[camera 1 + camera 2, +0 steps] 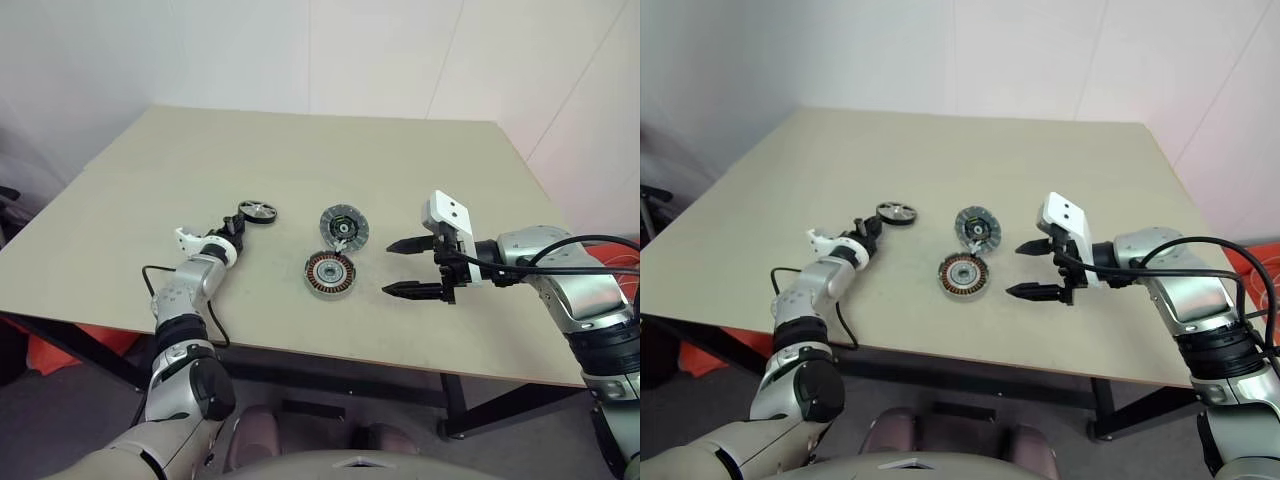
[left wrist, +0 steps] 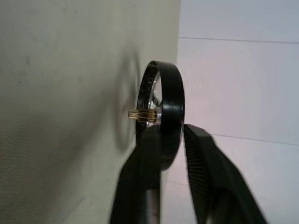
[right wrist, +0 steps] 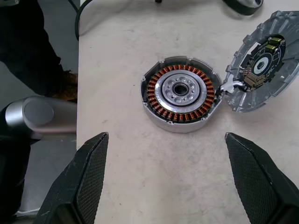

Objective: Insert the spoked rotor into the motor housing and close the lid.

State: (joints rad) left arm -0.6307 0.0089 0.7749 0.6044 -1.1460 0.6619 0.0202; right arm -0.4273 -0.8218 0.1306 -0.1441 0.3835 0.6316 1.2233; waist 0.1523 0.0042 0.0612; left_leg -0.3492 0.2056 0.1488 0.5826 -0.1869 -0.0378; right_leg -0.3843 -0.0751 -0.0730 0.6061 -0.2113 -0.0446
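My left gripper's fingers are pinching only the near edge of the spoked rotor's rim (image 2: 167, 161), so next I open them, reach further over the rim (image 2: 173, 112) and close deeper.
The spoked rotor (image 1: 259, 211) lies left of centre on the table, its black rim (image 2: 169, 88) and small brass gear facing the left wrist camera. My left gripper (image 1: 240, 222) is shut on the near part of that rim, one finger on each side. The motor housing (image 1: 330, 274) with its copper coils sits mid-table, face up and with a silver hub in its centre (image 3: 180, 93). The lid (image 1: 344, 226) lies open just behind it, inner side up, joined at one edge (image 3: 264, 65). To the right of the housing hovers my right gripper (image 1: 408, 267), open and pointing left.
The beige table (image 1: 330, 150) reaches back to a white wall. Its front edge runs close under both arms. A black cable (image 1: 150, 275) loops beside my left forearm near that edge.
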